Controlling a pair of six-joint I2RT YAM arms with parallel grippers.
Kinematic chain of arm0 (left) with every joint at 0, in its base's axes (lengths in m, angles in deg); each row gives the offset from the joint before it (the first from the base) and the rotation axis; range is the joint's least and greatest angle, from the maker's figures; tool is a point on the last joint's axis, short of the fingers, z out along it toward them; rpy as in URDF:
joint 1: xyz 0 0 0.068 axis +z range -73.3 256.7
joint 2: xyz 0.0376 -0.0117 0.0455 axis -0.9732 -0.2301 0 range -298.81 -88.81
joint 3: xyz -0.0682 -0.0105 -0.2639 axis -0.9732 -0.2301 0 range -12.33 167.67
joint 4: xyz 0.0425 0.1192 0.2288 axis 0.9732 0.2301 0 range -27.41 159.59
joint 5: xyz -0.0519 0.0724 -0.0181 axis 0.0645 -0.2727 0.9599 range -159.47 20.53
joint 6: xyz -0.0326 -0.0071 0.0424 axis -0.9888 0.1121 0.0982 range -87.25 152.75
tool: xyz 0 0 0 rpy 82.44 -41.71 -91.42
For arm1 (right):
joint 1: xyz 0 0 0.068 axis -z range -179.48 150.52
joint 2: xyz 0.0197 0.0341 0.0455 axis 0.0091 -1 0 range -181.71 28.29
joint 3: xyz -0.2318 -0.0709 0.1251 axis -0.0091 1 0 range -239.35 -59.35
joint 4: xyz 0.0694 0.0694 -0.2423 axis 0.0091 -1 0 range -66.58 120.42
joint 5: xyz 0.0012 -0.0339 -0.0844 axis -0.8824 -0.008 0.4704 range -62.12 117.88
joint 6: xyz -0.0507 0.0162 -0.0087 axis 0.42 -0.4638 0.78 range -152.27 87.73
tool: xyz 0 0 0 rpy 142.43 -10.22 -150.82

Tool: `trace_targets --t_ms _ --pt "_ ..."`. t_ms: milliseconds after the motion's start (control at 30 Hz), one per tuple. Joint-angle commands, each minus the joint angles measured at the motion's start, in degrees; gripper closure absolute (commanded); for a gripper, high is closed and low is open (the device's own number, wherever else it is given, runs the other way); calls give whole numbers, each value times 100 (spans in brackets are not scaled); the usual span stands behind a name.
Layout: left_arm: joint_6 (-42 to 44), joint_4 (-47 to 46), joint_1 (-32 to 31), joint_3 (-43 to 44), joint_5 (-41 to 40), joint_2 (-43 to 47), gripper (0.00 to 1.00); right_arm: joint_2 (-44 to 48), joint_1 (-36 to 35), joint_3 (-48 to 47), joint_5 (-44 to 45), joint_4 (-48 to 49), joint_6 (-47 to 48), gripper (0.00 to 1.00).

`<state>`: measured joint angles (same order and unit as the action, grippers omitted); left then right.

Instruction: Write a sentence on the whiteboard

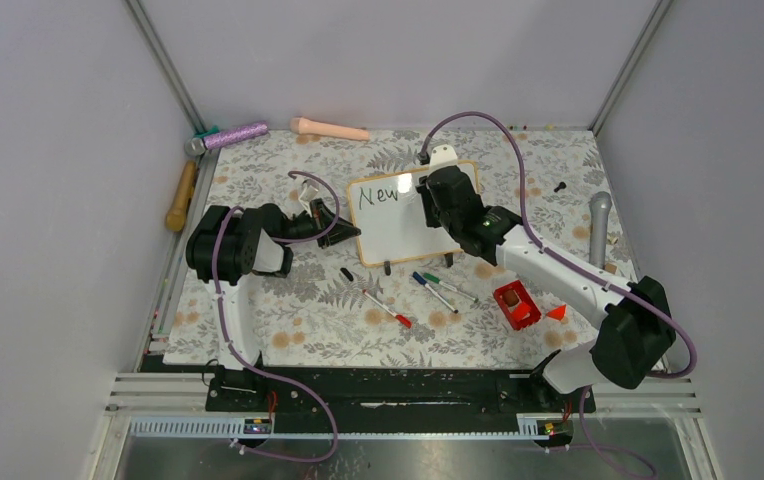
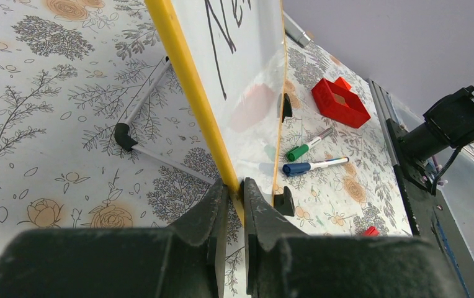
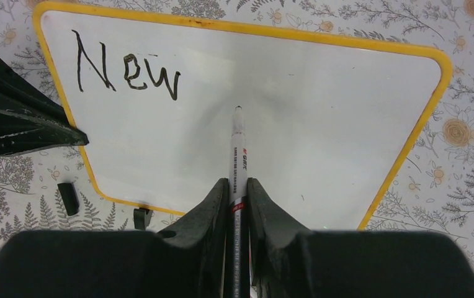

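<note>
The whiteboard's top edge is at a slant, so my left gripper needs to open until the whiteboard settles straight and then close on the yellow frame's side before the next word.
The whiteboard stands tilted in the middle of the floral table, with a yellow-looking frame in the wrist views. Of the sentence only the black word "New" shows, at the board's top left. My left gripper is shut on the frame's lower left edge, seen from above at the left gripper. My right gripper is shut on a white marker, over the board's upper right in the top view. The marker's black tip points at the board just right of and below "New"; whether it touches I cannot tell.
Blue, green and red pens and a black cap lie in front of the board. A red box sits front right. A grey microphone, purple microphone, peach handle and wooden handle line the edges.
</note>
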<state>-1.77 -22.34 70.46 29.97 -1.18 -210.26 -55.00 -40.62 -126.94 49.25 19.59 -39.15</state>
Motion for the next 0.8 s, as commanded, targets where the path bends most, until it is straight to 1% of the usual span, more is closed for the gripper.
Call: trace_targets --t_ms 0,167,367,467,567,767 --pt "602 102 -61 -34 297 -195 100 265 33 55 -42 229 51 100" --pt "764 104 -58 -139 242 -128 100 320 32 113 -83 277 37 100" --pt "481 99 -46 10 256 -221 100 290 28 132 -93 284 23 100" --pt "536 106 -46 -105 22 -171 100 280 30 202 -110 359 -2 100" --pt "588 125 -42 -72 138 -200 100 270 34 290 -143 469 -60 100" --pt "565 121 -51 -95 87 -157 100 320 31 379 -200 577 -74 100"
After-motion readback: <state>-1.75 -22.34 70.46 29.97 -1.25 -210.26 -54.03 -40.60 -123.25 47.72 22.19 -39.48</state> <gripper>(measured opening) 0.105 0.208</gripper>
